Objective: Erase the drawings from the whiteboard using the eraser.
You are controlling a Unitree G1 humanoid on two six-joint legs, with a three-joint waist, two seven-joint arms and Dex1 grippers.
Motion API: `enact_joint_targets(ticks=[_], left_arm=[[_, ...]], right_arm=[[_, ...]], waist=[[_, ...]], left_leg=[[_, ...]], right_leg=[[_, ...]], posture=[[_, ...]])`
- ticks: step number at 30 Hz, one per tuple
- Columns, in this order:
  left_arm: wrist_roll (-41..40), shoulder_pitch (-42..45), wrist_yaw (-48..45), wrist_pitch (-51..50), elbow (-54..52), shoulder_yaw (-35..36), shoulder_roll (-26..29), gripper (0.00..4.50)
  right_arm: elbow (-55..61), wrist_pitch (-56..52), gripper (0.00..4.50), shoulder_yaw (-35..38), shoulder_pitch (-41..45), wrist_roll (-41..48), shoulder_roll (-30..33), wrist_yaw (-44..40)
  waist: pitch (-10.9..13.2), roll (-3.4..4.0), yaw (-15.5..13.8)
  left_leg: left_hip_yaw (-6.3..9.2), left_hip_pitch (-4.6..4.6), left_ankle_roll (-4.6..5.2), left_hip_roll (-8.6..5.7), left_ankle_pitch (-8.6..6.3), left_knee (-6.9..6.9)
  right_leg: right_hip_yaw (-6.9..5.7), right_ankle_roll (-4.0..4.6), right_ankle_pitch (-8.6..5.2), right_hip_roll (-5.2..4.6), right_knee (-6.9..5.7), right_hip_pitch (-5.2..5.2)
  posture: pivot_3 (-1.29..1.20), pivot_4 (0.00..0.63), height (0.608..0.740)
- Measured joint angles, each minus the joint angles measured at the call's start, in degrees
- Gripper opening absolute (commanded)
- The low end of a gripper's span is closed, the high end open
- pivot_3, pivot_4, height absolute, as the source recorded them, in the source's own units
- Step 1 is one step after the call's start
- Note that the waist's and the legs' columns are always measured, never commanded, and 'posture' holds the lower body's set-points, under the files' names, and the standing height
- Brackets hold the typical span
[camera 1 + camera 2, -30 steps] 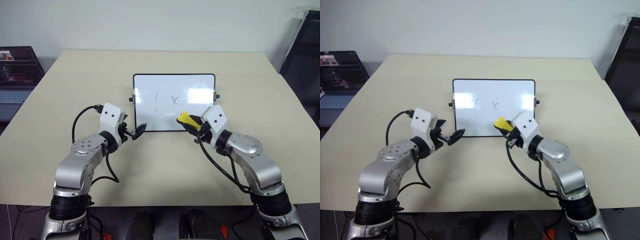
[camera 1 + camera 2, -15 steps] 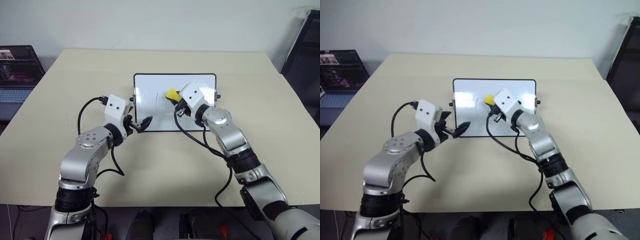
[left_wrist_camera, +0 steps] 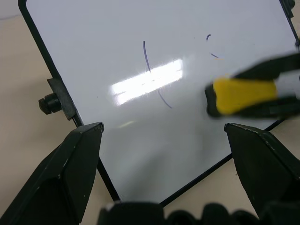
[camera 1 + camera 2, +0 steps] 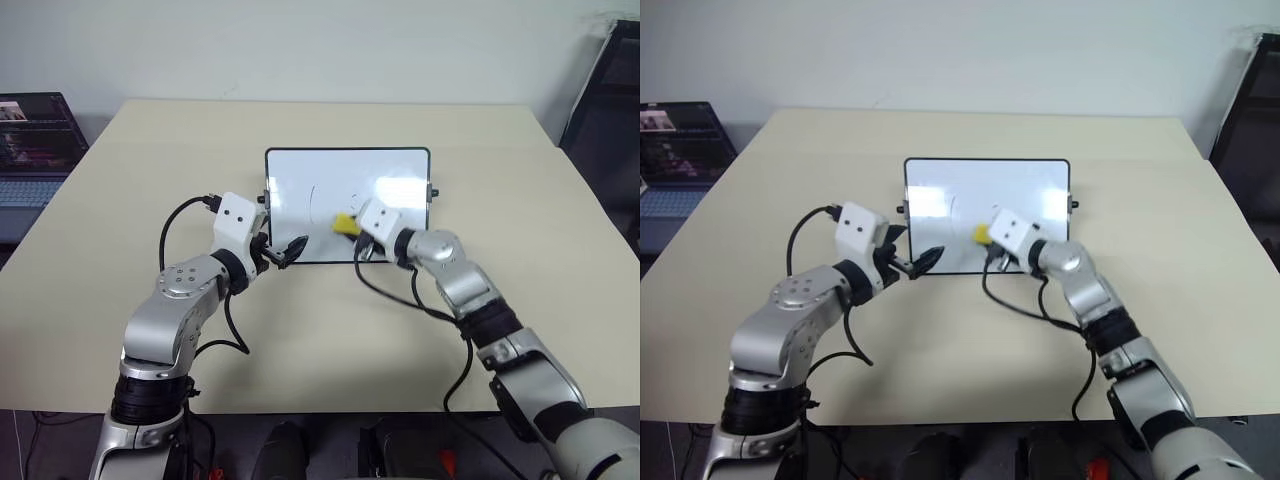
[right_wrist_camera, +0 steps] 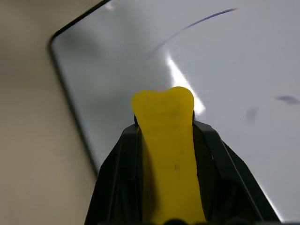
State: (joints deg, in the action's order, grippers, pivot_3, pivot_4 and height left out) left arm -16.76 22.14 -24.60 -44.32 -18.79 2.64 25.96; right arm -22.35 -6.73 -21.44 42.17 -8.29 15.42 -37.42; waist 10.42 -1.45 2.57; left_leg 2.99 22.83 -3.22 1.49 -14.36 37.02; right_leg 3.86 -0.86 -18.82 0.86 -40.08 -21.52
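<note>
My right gripper should sweep the eraser back up to the whiteboard's upper middle (image 4: 354, 182) before it wipes the thin vertical stroke, because faint remnants (image 4: 353, 196) show above the eraser.
The whiteboard (image 4: 300, 172) stands tilted in the middle of the table. The yellow eraser (image 4: 345, 223) is pressed on its lower middle, and my right gripper (image 4: 353, 227) is shut on it; the eraser (image 5: 168, 136) fills the gap between the black fingers. Of the drawings, a thin vertical stroke (image 3: 149, 68) remains left of the eraser, with faint remnants (image 3: 212, 47) above it. My left gripper (image 3: 164, 131) stands open at the board's near left corner, one finger on each side of that corner, apart from the frame.
The board has small black knobs (image 4: 432, 192) on its sides. A laptop (image 4: 35, 150) sits off the beige table (image 4: 150, 150) at the far left. A dark, flat framed panel (image 4: 610, 100) stands at the far right.
My right gripper carried the eraser up across the board's middle, then back down toward the near edge. The "x" is now only faint traces. The left gripper has barely moved.
</note>
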Motion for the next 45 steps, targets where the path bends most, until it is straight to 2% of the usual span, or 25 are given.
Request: enact_joint_targets(ticks=[5,8,12,17,22,25,29,33,37,41,45], left_arm=[[0.0,0.0,-0.2,0.6,0.9,0.0,0.0,4.5],[0.0,0.0,-0.3,0.8,1.0,-0.2,0.0,4.5],[0.0,-0.1,-0.2,0.8,1.0,-0.2,0.0,4.5],[0.0,-0.6,0.1,0.7,0.8,-1.1,-0.6,4.5],[-0.1,-0.6,0.2,0.4,0.6,-1.1,-0.7,4.5],[-0.1,-0.6,0.3,-0.1,0.2,-1.1,-0.7,4.5],[-0.2,-0.6,0.3,-0.4,-0.2,-1.1,-0.7,4.5],[-0.2,-0.6,0.3,-0.6,-1.0,-1.1,-1.1,4.5],[-0.2,-0.9,0.4,-0.6,-1.1,-1.1,-1.1,4.5],[-0.2,-1.4,0.4,-0.7,-1.1,-1.2,-1.5,4.5],[-0.2,-1.4,0.4,-0.7,-1.2,-1.2,-1.5,4.5]], right_arm=[[-2.8,2.8,1.1,-0.1,1.9,-2.9,0.0,4.2],[-7.1,3.9,1.1,2.7,6.9,-4.1,-0.4,10.6],[-9.6,3.9,1.1,5.4,9.4,-4.0,-0.8,13.7],[-9.3,1.6,1.1,5.7,9.9,-3.8,-1.2,11.4],[-3.8,-4.7,1.1,4.4,6.7,-2.7,0.4,2.4],[-1.7,-5.3,1.1,2.6,5.3,-3.0,1.4,-0.1],[-1.9,-3.9,1.1,1.4,5.6,-5.0,1.8,1.2],[-7.0,0.7,1.09,1.8,8.9,-6.6,0.7,9.0],[-10.5,1.9,1.09,4.7,11.9,-6.4,0.4,13.1],[-11.9,2.3,1.09,5.1,12.9,-6.0,-1.2,13.2],[-11.0,0.9,1.09,4.3,12.7,-5.4,-1.1,7.0]], waist=[[0.0,0.0,0.0],[0.0,0.0,0.0],[0.0,0.0,-0.2],[0.0,0.0,-0.2],[0.0,-0.01,-0.2],[0.0,-0.01,-0.1],[0.0,-0.01,0.0],[0.0,-0.01,0.3],[0.0,-0.01,0.3],[0.0,-0.01,0.6],[0.0,-0.01,0.7]], left_leg=[[0.08,-0.08,0.03,-0.01,0.1,0.03],[0.1,-0.08,0.04,-0.02,0.18,0.03],[0.1,-0.05,0.04,-0.01,0.18,-0.01],[0.07,-0.07,0.04,0.0,0.18,0.0],[0.09,-0.13,0.05,0.0,0.18,0.0],[0.07,-0.19,0.05,-0.01,0.18,0.01],[0.09,-0.23,0.07,-0.01,0.21,0.01],[0.05,-0.21,0.09,-0.03,0.29,0.01],[0.08,-0.13,0.08,-0.03,0.3,-0.02],[0.04,-0.05,0.09,0.0,0.29,-0.04],[0.05,-0.07,0.09,0.0,0.29,-0.05]], right_leg=[[-0.09,0.06,0.15,0.01,-0.03,0.1],[-0.09,0.04,0.23,0.01,-0.03,0.1],[-0.09,0.04,0.23,0.01,0.03,0.09],[-0.07,0.04,0.23,0.01,0.03,0.1],[-0.08,0.04,0.23,0.02,0.02,0.17],[-0.07,0.02,0.24,0.02,0.0,0.2],[-0.08,0.0,0.26,0.02,-0.03,0.22],[-0.03,-0.03,0.37,0.02,-0.02,0.19],[-0.05,-0.02,0.37,0.02,0.03,0.15],[-0.02,-0.02,0.37,0.02,0.08,0.07],[-0.04,-0.02,0.37,0.03,0.08,0.08]], posture=[[0.0,0.15,0.74],[0.0,0.15,0.74],[0.0,0.15,0.74],[0.0,0.15,0.74],[0.0,0.15,0.74],[0.0,0.15,0.74],[0.0,0.15,0.74],[0.0,0.15,0.74],[0.0,0.15,0.74],[0.0,0.15,0.74],[0.0,0.15,0.74]])
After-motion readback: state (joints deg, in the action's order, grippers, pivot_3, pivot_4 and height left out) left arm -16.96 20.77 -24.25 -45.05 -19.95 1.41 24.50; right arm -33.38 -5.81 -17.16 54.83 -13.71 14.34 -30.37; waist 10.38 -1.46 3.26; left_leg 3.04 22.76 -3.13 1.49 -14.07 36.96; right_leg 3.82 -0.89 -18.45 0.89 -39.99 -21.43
